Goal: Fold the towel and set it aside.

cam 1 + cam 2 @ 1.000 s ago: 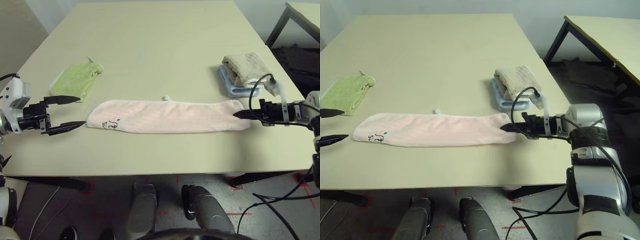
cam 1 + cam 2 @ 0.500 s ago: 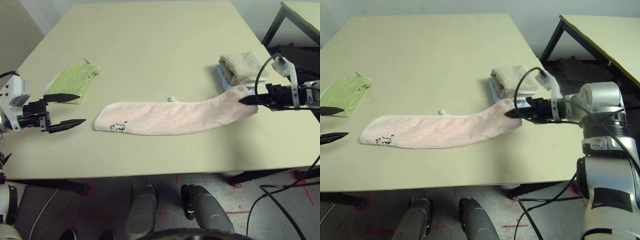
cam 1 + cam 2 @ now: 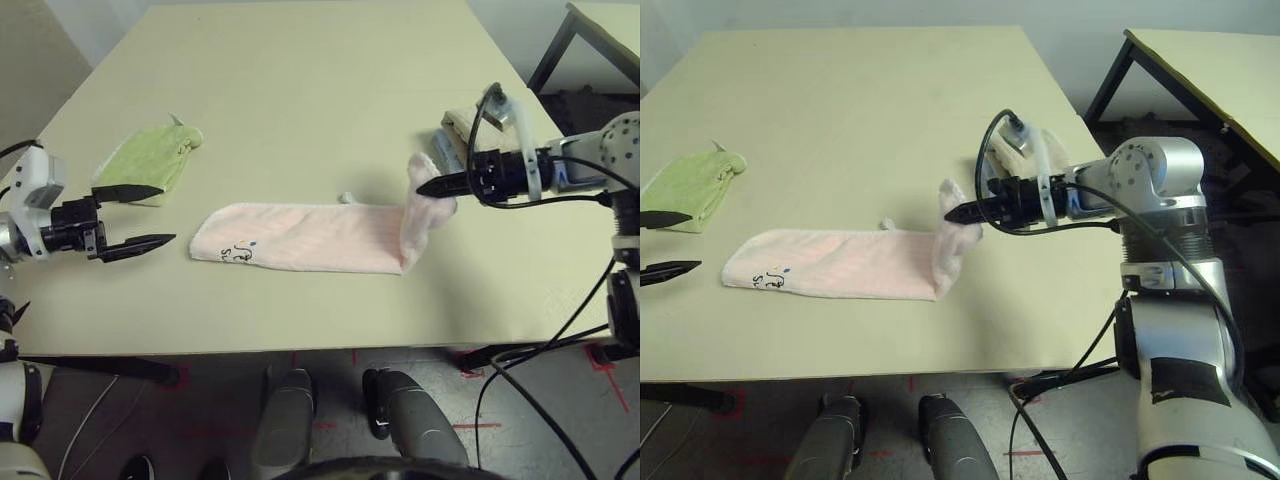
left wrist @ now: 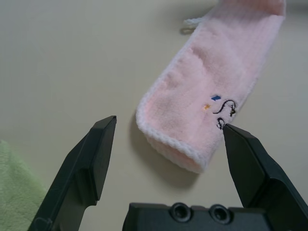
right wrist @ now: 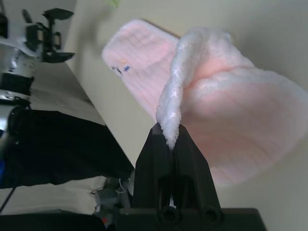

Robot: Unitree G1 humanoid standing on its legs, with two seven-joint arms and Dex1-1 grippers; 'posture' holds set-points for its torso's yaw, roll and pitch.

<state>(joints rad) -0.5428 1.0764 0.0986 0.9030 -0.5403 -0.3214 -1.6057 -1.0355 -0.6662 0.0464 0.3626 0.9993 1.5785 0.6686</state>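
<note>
Next, I lay the towel's lifted end [image 3: 416, 222] over the towel's long strip [image 3: 364, 236] and then straighten its edges, because the lifted end bunches up where my right gripper pinches it.
The pale pink towel [image 3: 300, 236] lies as a long strip across the table's near half, dark lettering at its left end. Its right end is lifted and curls up over the strip, pinched by my right gripper [image 3: 420, 187], which is shut on the towel's edge [image 5: 169, 115] above the table. My left gripper [image 3: 150, 217] hovers open just left of the towel's lettered end [image 4: 219, 103], apart from it, with nothing between its fingers [image 4: 96, 149].
A light green cloth [image 3: 150, 160] lies at the left, behind my left gripper. Folded beige and light blue towels [image 3: 455, 135] sit at the right, behind my right arm. A black-framed table [image 3: 1200, 70] stands to the right.
My right gripper has carried the towel's right end up and leftward, so the strip now folds up at that end. The left gripper has stayed in place, open.
</note>
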